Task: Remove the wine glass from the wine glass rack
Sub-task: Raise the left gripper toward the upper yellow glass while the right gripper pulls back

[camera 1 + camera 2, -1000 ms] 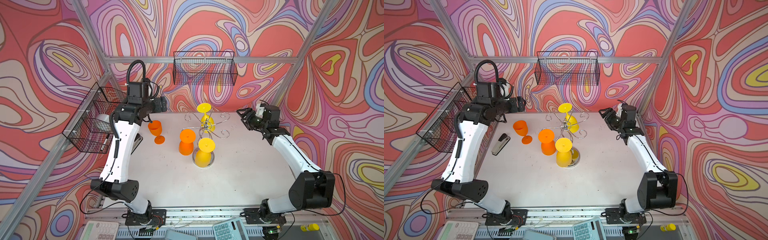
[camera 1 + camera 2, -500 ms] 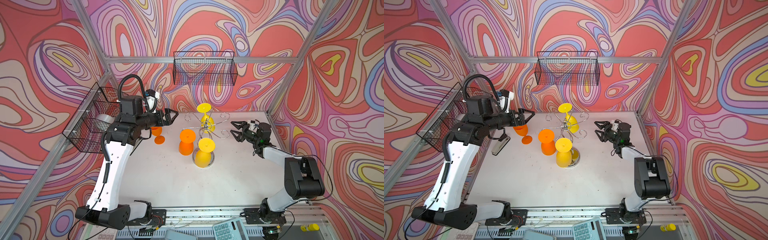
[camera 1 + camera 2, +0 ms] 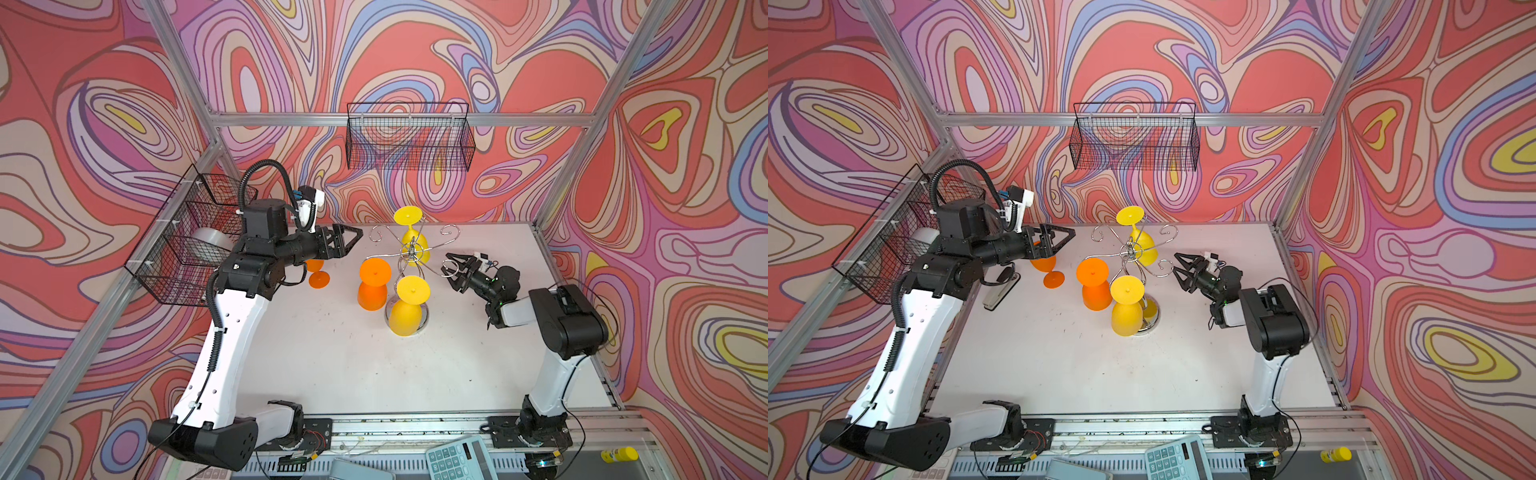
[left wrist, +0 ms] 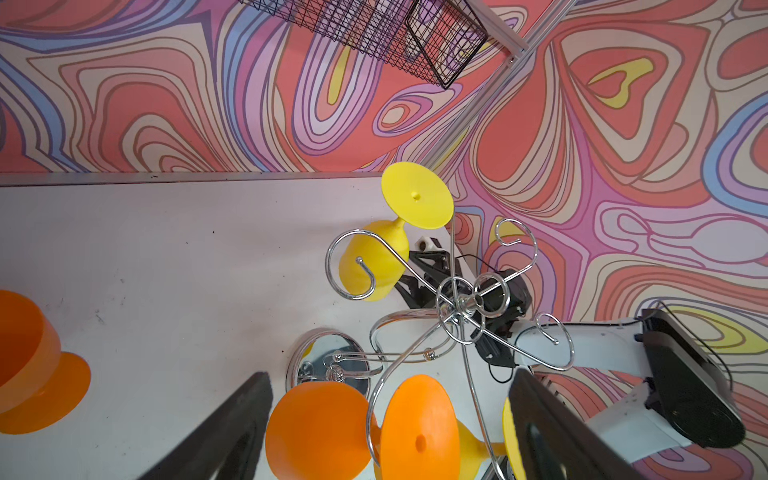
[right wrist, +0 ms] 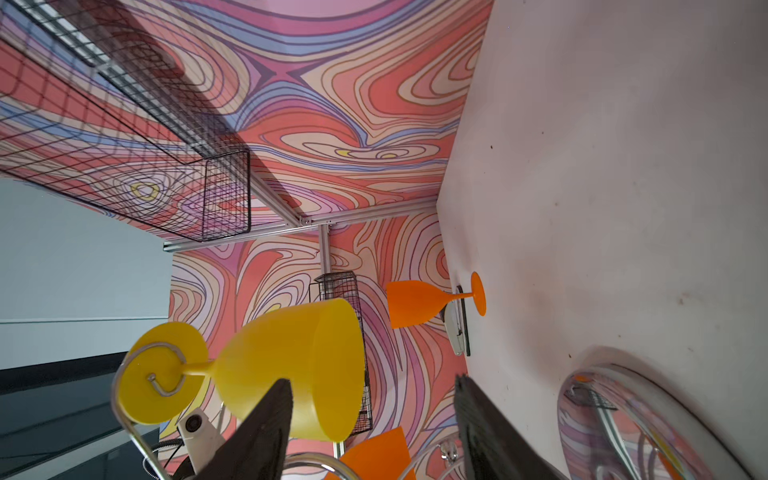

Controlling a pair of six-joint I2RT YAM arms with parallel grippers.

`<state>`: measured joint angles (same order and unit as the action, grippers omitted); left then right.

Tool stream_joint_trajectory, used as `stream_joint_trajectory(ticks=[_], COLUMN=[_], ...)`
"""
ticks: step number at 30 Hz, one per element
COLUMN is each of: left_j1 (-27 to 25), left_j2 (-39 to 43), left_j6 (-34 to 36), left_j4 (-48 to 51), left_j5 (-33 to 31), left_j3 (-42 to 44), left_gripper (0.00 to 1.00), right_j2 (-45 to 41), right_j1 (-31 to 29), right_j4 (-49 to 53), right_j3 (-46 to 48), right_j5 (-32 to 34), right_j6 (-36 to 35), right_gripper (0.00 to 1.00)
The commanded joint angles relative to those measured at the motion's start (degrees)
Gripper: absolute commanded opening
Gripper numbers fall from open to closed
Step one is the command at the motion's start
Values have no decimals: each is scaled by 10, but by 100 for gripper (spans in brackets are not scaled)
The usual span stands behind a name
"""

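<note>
My right gripper should back off and my left gripper should reach the foot [image 3: 408, 215] of the back yellow glass, because the rack's empty hooks block my right gripper from that glass.
The chrome wine glass rack [image 3: 412, 252] [image 3: 1131, 251] stands mid-table on its mirror base [image 4: 328, 360]. Three wine glasses hang upside down from its hooks: a yellow one at the back [image 3: 415, 243] [image 5: 291, 370], an orange one on the left [image 3: 372, 291] [image 4: 320, 428], and a yellow one in front [image 3: 405, 318]. Another orange wine glass [image 3: 1050, 272] stands upright on the table. My left gripper [image 3: 349, 241] [image 4: 390, 432] is open, left of the rack and level with its hooks. Just right of the rack, my right gripper [image 3: 453, 270] [image 5: 374, 436] is open and empty near the back yellow glass.
A stapler [image 3: 1000, 291] lies at the table's left side. Black wire baskets hang on the back wall [image 3: 409, 137] and the left wall [image 3: 191, 241]. A calculator [image 3: 457, 457] sits below the front rail. The right arm's elbow [image 3: 569, 320] is folded over the table's right side.
The left gripper swung from the back left corner toward the rack. The right arm folded down and reached its gripper to the rack's right side, jaws narrowing somewhat.
</note>
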<state>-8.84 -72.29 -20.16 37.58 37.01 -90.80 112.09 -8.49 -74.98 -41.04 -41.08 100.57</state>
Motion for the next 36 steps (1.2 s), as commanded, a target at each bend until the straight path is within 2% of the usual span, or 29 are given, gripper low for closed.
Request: stream_joint_trajectory(ticks=[1,16,21,26,32,36], left_j1=[4,4,2,-16,-29,-37], left_j2=[0,-4,-16,-38,-67,-90], left_j6=[-4,-14,2,30,49,54], left_j4=[-19,-21,10,35,36,32], left_j5=[14,10,-18,-67,-99,-113], left_j3=[-24,-18,-29,-49,-81,-98], left_gripper=[89,87,85,84,84,83], right_j2=[13,39,20,-36,-93,-174], right_j1=[-26,-51,-50,-35,-10,5], right_j4=[-105,-105,-92,12,100,290], right_j3=[-14,-56,-62,-62,-79,-112], right_j5=[25,76,72,61,46,42], right_j6=[36,34,21,-56,-107,-229], right_gripper=[65,63,63,63,62,62])
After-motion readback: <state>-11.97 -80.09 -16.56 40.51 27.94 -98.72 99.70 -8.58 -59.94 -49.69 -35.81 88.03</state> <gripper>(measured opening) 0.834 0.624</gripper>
